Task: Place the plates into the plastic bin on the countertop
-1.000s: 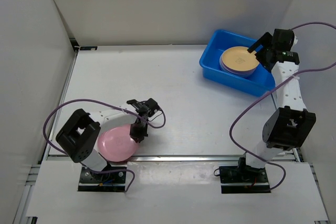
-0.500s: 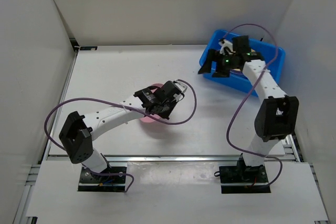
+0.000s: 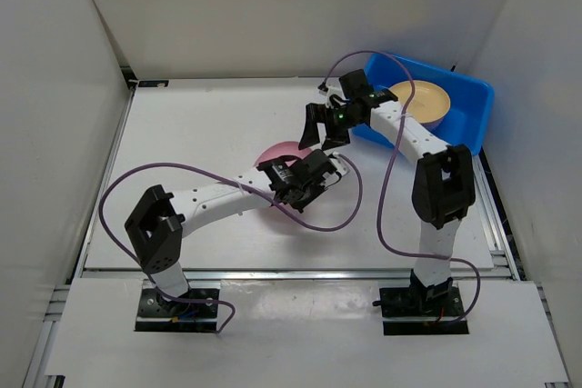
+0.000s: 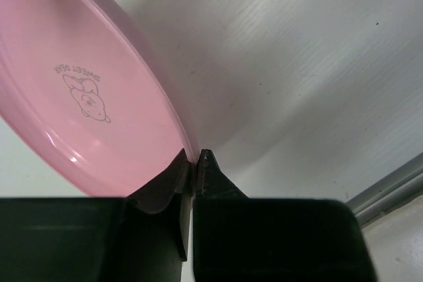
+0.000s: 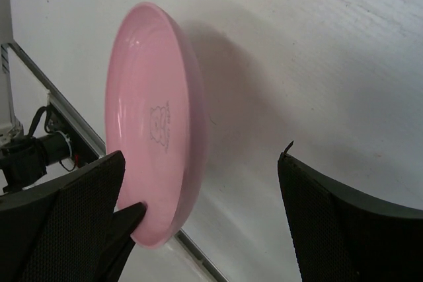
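Note:
Next, my right gripper takes the plate's free edge (image 3: 301, 147) and carries it to the blue plastic bin, since my left gripper holds the pink plate (image 3: 280, 150) far from there.
A pink plate (image 3: 275, 154) is held on edge above the middle of the countertop (image 3: 200, 134). My left gripper (image 3: 305, 179) is shut on its rim; the left wrist view shows the plate (image 4: 79, 97) pinched between the jaw tips (image 4: 196, 156). My right gripper (image 3: 320, 134) hangs just beyond the plate, open wide. In the right wrist view the plate (image 5: 155, 130) stands between my spread fingers (image 5: 66, 229), nearer the left one, with neither touching it. The blue plastic bin (image 3: 480, 106) sits at the back right and holds a stack of plates, a yellow-orange one (image 3: 420, 102) on top.
White walls close in the table on the left, back and right. A metal rail (image 3: 291, 272) runs along the front edge. Purple cables (image 3: 373, 197) loop off both arms over the table's middle. The right arm stretches from the bin's left corner toward the centre.
The left arm has carried the pink plate from the front left edge to the table's middle. The right arm has swung left from the bin to the plate, jaws still open.

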